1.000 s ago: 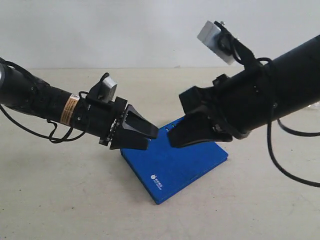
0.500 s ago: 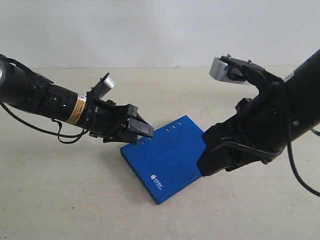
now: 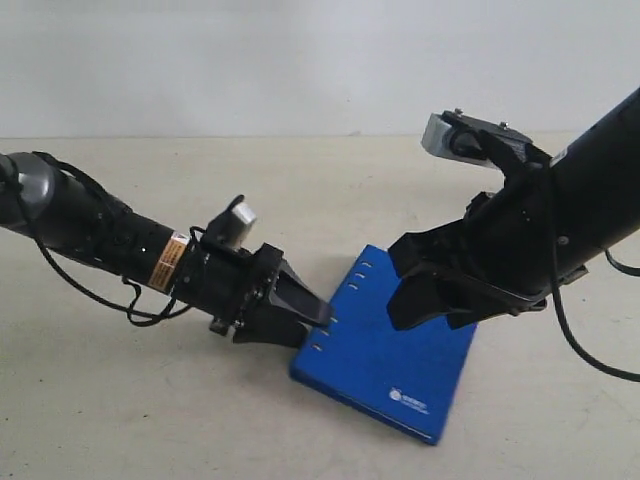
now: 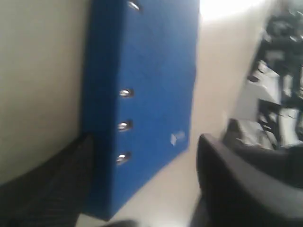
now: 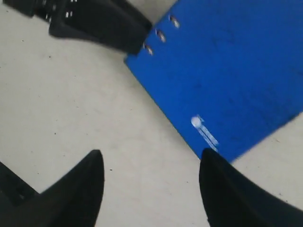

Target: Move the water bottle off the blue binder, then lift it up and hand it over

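My right gripper is high up and nearer the camera than the blue binder, so next I back it past the binder's edge opposite the spine, lower it and grip that edge.
No water bottle shows in any view. The blue binder lies flat on the table with its slotted spine edge toward my left gripper. That gripper is low at the spine-side corner and open. In the left wrist view the binder runs between its spread fingers, with nothing gripped. My right gripper hangs open well above the table, nearer the camera than the binder. In the right wrist view the binder and its white logo lie beyond the open gripper, and the left gripper sits at the spine.
The beige table surrounds the binder, with a pale wall behind. Black cables trail from both arms. Dark clutter shows off the table's edge in the left wrist view.
The binder has slid and turned toward the front right. My left gripper has dropped lower and moved right, against its spine corner. The right gripper has shifted right.
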